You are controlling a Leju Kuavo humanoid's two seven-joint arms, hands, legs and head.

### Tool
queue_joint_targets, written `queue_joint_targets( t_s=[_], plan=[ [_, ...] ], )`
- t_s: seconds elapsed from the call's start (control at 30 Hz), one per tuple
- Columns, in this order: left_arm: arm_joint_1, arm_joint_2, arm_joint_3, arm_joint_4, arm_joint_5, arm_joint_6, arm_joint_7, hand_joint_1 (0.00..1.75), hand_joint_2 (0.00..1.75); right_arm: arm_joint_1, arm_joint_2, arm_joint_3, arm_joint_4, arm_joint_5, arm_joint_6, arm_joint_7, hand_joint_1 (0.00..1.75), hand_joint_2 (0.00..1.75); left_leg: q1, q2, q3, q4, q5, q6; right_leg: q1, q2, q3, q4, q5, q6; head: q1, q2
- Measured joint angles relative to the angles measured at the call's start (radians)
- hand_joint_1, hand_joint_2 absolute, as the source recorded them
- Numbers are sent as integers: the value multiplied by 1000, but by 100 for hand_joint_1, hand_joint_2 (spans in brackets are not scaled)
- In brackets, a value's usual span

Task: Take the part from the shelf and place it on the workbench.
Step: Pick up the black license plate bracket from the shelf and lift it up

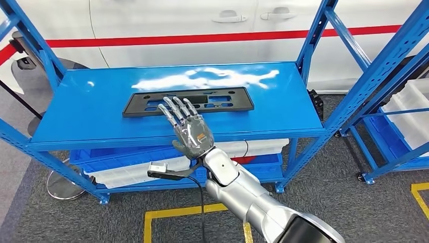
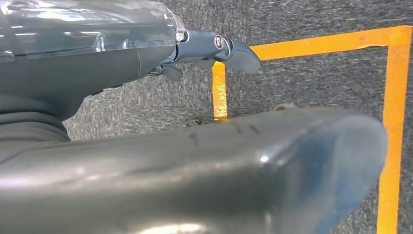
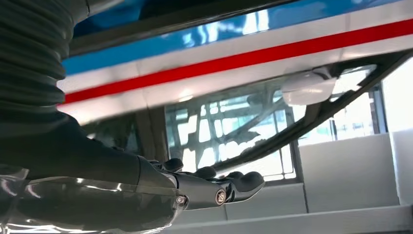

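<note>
My gripper should expect a box to stick out from the plate's bottom side, because the dark hollow (image 1: 197, 99) in the black plate's middle (image 1: 137, 105) hides the blue shelf.
The part (image 1: 243, 98) is a long, flat black plate with slotted cutouts, lying across the middle of the blue shelf top (image 1: 86, 111). My right hand (image 1: 188, 130) reaches in from the lower right with its fingers straight and spread. The fingertips (image 1: 174, 106) lie over the plate's near edge, and the hand holds nothing. In the right wrist view the same hand (image 3: 146, 195) shows extended fingers (image 3: 238, 185) in front of a white car with a red stripe. My left hand (image 2: 185, 165) hangs over the grey floor with its fingers (image 2: 234, 51) extended and nothing in it.
A white car (image 1: 202, 20) with a red stripe stands right behind the shelf. Blue and white bins (image 1: 131, 169) sit on the lower level. A second blue rack (image 1: 399, 116) with white bins stands at the right. Yellow tape (image 1: 177, 212) marks the grey floor.
</note>
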Motion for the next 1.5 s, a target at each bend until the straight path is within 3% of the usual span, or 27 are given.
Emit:
queue_joint_targets(
  t_s=[0.07,0.13,0.23,0.27,0.3,0.33,0.4,0.47,0.57,0.63,0.67,0.73,0.77,0.8,0.83,0.9,0.97,1.03,1.13,1.2,1.27,1.3,1.33,1.4,1.43,1.5],
  plan=[
    [-1,-2,0,0,1,0,1,0,0,0,1,-10,8,47,-1,20,0,175,0,1,2,-2,-4,-10,-3,1,4,-11,0,-5,0,0],
    [-1,-2,0,0,2,0,2,0,0,-3,4,-26,18,59,-2,22,0,175,1,3,-11,35,-28,-21,-11,0,15,-22,0,-14,0,0],
    [0,-2,0,0,7,0,5,0,0,-9,9,-50,43,60,-2,18,0,175,7,3,-106,217,-104,-36,-14,-3,25,-26,-4,-21,0,0],
    [1,-1,0,1,9,0,6,0,0,-9,10,-57,54,59,-2,17,0,175,9,4,-137,265,-113,-40,-14,-3,27,-26,-6,-21,0,0],
    [2,-1,0,1,10,0,7,0,0,-11,11,-63,66,57,-2,16,0,175,11,4,-152,279,-103,-43,-15,-2,29,-26,-9,-20,0,0],
    [3,-1,0,1,10,0,8,0,0,-14,14,-70,80,54,-2,15,0,175,14,4,-147,251,-72,-45,-16,-2,33,-24,-12,-17,0,0],
    [3,0,0,1,12,0,8,0,0,-26,22,-83,107,46,-1,12,0,175,18,5,-96,121,6,-49,-18,0,41,-20,-22,-8,0,0],
    [1,0,0,1,13,-1,8,0,0,-43,30,-93,133,36,3,8,0,175,17,4,-55,26,41,-41,-15,3,43,-13,-30,3,0,0],
    [1,-1,0,2,18,-3,8,0,0,-60,39,-109,167,20,9,3,0,175,12,1,-49,10,38,-15,-14,3,44,-14,-34,21,0,0],
    [1,-1,0,2,21,-5,8,0,0,-69,44,-119,188,12,12,2,0,175,12,1,-46,6,38,1,-18,2,32,15,-55,31,0,0],
    [1,-1,0,2,21,-6,7,0,0,-74,46,-124,198,11,12,2,0,175,12,1,-44,5,38,7,-19,1,11,60,-78,34,0,0],
    [0,0,0,2,21,-7,7,0,0,-82,48,-133,222,9,13,3,0,175,9,1,-43,5,35,15,-18,0,-62,196,-135,36,0,0],
    [1,0,0,2,22,-7,8,0,0,-83,48,-136,234,9,15,4,0,175,6,1,-42,5,33,18,-17,0,-97,254,-150,35,0,0],
    [1,0,0,2,22,-8,8,0,0,-83,48,-139,244,9,16,5,0,175,4,0,-39,5,30,20,-17,0,-117,281,-146,33,0,0],
    [2,0,0,2,23,-8,9,0,0,-83,48,-141,253,9,18,6,0,175,0,-1,-35,5,27,21,-15,0,-118,267,-122,28,0,0],
    [2,-1,0,2,24,-8,11,0,0,-86,48,-145,264,10,21,9,0,175,-5,-3,-23,5,19,22,-8,0,-70,143,-41,9,0,0],
    [1,-2,0,2,25,-8,15,0,0,-93,49,-148,274,13,22,15,0,175,-10,-4,-14,4,11,17,2,-1,-18,28,4,-11,0,0],
    [-1,-4,1,2,25,-8,19,0,0,-97,50,-153,284,18,23,21,0,175,-9,-3,-12,1,7,8,8,-2,-3,-4,2,-19,0,0],
    [-2,-4,1,2,23,-10,22,0,0,-99,52,-162,294,23,23,29,0,175,-10,1,-11,14,-9,-8,-1,-1,19,-32,4,-22,0,0],
    [-3,-3,1,2,22,-10,24,0,0,-102,55,-165,300,27,24,36,0,175,-5,3,-54,106,-50,-19,-8,-3,39,-47,3,-24,0,0],
    [-2,-1,1,2,21,-12,27,0,0,-100,56,-167,307,34,25,44,0,175,3,3,-129,234,-90,-30,-10,-4,50,-48,-6,-25,-1,0],
    [-1,0,1,2,21,-15,28,0,0,-98,56,-169,311,39,25,49,0,175,7,3,-155,267,-87,-35,-11,-3,56,-47,-11,-23,-1,0],
    [1,4,1,2,21,-20,28,0,0,-96,56,-170,315,44,25,54,0,175,12,3,-163,263,-65,-40,-12,-2,61,-45,-17,-21,-1,0],
    [4,13,1,3,20,-32,27,0,0,-94,55,-173,321,50,25,60,0,175,19,5,-127,147,21,-48,-17,0,74,-37,-34,-12,-1,0],
    [5,16,1,4,20,-36,27,0,0,-95,54,-175,323,52,25,61,0,175,20,6,-100,84,50,-50,-17,1,78,-31,-42,-6,-1,0],
    [3,20,1,6,20,-41,26,0,0,-95,53,-179,325,54,27,61,0,175,17,6,-69,14,67,-39,-14,3,80,-23,-56,7,-1,0]
  ],
)
